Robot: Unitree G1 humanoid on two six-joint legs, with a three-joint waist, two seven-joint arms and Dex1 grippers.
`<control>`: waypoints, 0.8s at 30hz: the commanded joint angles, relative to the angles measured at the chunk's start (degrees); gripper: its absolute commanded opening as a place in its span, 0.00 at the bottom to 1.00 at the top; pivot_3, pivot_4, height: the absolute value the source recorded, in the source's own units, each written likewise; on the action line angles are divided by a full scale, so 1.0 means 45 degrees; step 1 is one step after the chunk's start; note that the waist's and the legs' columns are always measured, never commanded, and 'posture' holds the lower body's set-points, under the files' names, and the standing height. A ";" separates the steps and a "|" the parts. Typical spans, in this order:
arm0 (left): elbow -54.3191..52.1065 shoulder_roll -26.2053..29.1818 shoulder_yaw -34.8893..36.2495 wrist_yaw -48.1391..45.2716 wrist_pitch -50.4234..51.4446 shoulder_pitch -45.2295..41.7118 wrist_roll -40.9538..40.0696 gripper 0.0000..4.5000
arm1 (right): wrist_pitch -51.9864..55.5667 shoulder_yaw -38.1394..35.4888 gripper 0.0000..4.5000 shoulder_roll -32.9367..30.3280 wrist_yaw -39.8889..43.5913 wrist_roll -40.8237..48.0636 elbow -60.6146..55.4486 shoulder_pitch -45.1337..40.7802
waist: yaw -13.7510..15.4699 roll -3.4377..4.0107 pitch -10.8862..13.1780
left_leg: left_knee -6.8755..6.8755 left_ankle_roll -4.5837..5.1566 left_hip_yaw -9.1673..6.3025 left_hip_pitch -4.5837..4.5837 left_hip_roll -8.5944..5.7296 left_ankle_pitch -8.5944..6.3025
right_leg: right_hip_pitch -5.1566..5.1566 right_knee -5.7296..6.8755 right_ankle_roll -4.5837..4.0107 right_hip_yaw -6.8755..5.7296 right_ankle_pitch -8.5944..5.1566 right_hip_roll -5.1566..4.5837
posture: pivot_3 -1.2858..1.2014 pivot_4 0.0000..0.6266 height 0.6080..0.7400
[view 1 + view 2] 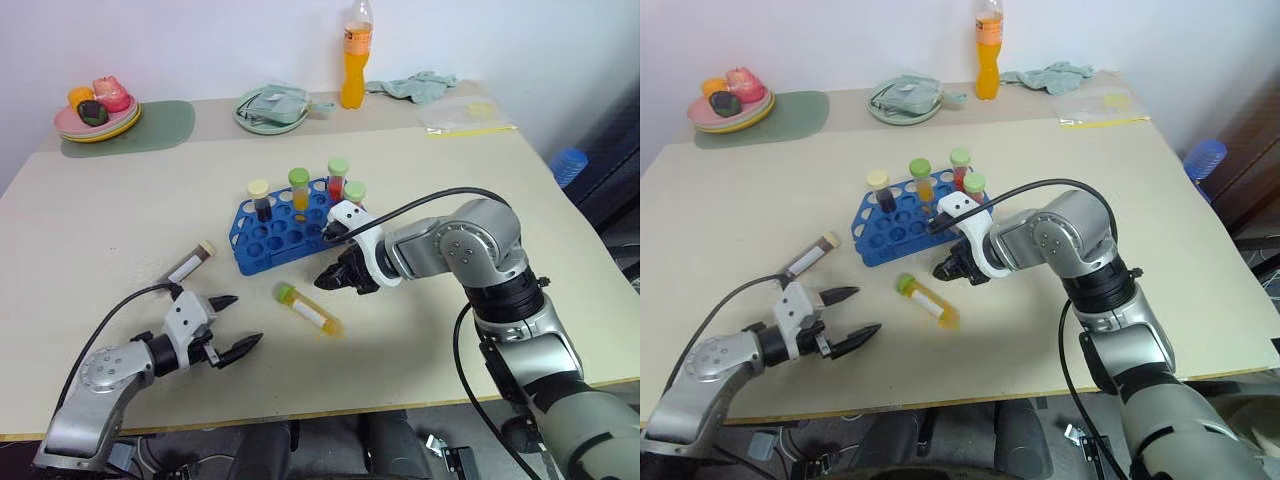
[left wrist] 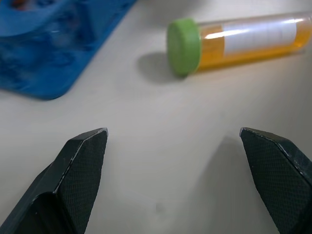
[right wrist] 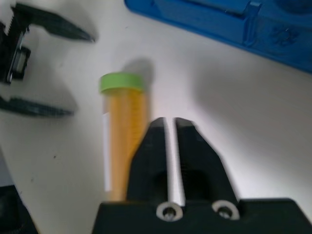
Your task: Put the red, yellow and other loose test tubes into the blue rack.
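Observation:
The right gripper's closed fingers are next to the yellow test tube [image 1: 318,300], so the robot should open them and put them on both sides of the tube's body [image 1: 306,309] before lifting it.
The blue rack [image 1: 262,252] stands mid-table with several capped tubes upright in it. A yellow test tube [image 1: 310,310] with a green cap lies loose on the table in front of the rack. A dark red tube [image 1: 190,264] with a cream cap lies loose to the rack's left. My right gripper [image 1: 328,281] hovers at the rack's front edge, just above the yellow tube [image 3: 124,141]. Its fingers are shut to a hairline slit and hold nothing. My left gripper [image 1: 245,320] stands wide open and empty on the table, pointing at the yellow tube's [image 2: 243,41] green cap.
At the table's far side are an orange drink bottle [image 1: 356,55], a plate of toy fruit [image 1: 97,115] on a green mat, a green plate holding a cloth [image 1: 272,108], a crumpled cloth [image 1: 415,86] and a plastic bag [image 1: 465,115].

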 commanded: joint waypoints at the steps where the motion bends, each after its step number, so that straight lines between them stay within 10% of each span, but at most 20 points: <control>1: 0.0014 0.0359 0.0799 -0.0457 -0.0254 0.0195 -0.0506 1.00 | 0.0084 0.0152 0.61 0.0024 0.0296 0.0210 -0.0009 -0.0617 | -0.0002 0.0000 0.0000 | 0.0000 0.0000 0.0000 0.0000 0.0000 0.0000 | 0.0000 0.0000 0.0000 0.0001 0.0000 -0.0001 | 0.52 0.24 1.00; 4: -0.0096 0.0612 0.1039 -0.0848 0.0000 0.0359 -0.0884 1.00 | 0.0084 0.0576 0.92 -0.0063 0.0394 0.0400 0.0292 -0.0920 | -0.0006 0.0000 0.0000 | 0.0000 0.0000 0.0000 0.0000 0.0000 0.0000 | 0.0000 -0.0001 0.0000 0.0001 0.0000 -0.0002 | 0.52 0.24 1.00; 21: -0.1596 0.0750 0.0916 -0.0789 0.1268 0.0719 -0.1430 1.00 | 0.0084 0.2068 0.92 0.1416 -0.1323 -0.0328 0.3839 -0.2602 | -0.0015 0.0003 0.0002 | -0.0008 -0.0002 -0.0003 0.0000 -0.0001 0.0000 | -0.0011 0.0001 -0.0001 0.0003 0.0000 -0.0003 | 0.52 0.24 1.00; 24: -0.1574 0.0690 0.0896 -0.0738 0.1225 0.0742 -0.1407 1.00 | 0.0084 0.2278 0.64 0.1363 -0.1381 -0.0352 0.3649 -0.2508 | -0.0014 0.0005 0.0003 | -0.0008 -0.0002 -0.0003 -0.0001 -0.0001 0.0000 | -0.0012 0.0000 -0.0001 0.0002 0.0000 -0.0002 | 0.52 0.24 1.00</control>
